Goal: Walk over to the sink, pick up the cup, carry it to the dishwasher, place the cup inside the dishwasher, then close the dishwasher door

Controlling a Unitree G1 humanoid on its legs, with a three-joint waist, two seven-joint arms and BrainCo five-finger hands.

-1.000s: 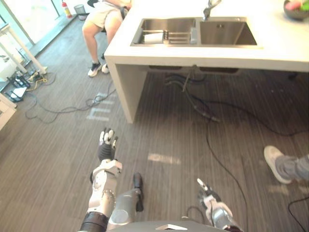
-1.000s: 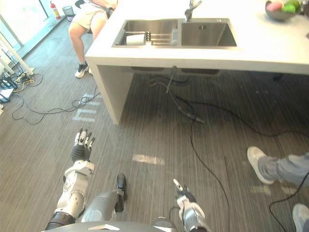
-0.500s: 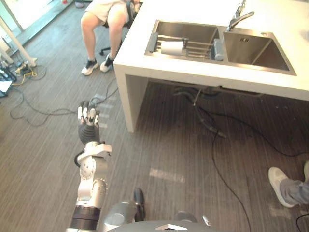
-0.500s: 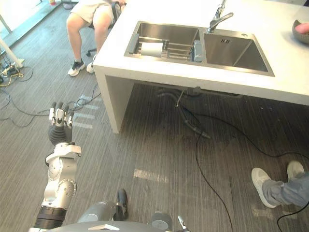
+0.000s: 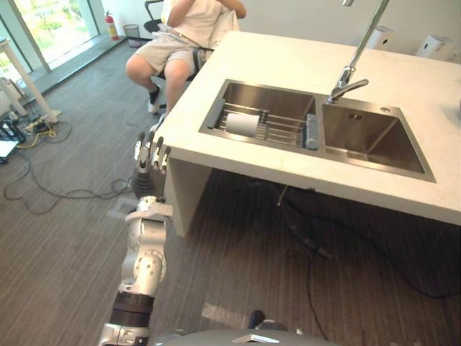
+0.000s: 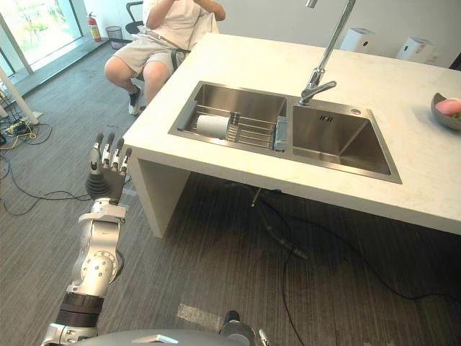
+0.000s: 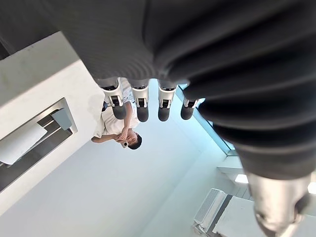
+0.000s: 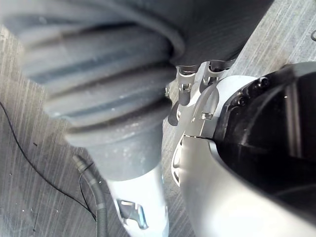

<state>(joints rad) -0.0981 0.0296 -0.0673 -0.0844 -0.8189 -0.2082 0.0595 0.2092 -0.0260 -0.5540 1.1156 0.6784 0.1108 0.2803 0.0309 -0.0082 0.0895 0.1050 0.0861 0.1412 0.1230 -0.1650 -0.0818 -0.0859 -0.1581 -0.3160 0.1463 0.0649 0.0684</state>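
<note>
The cup (image 5: 242, 124) shows only its smooth white side as it lies in the sink rack. I will need to wrap my left hand around that side to pick the cup up.
The cup (image 5: 242, 124), a white cylinder, lies on its side on a wire rack (image 5: 282, 128) in the left basin of the steel sink (image 5: 374, 140). The cup (image 7: 20, 144) also appears in the left wrist view past the fingers (image 7: 142, 111). My left hand (image 5: 145, 183) is raised beside the near left corner of the white counter (image 5: 288, 65), fingers straight up, open and holding nothing, well short of the cup. My right hand (image 8: 183, 94) hangs low over the floor with relaxed fingers, holding nothing.
A person (image 5: 184, 29) sits on a chair at the counter's far left end. A tall faucet (image 5: 349, 76) stands between the basins. A bowl of fruit (image 6: 446, 112) sits at the counter's right. Cables (image 5: 43, 191) lie on the floor at left.
The camera has come closer to the sink and tipped up. My left hand has risen to counter height. My right hand has moved almost out of the eye views, with only a fingertip showing at the bottom edge.
</note>
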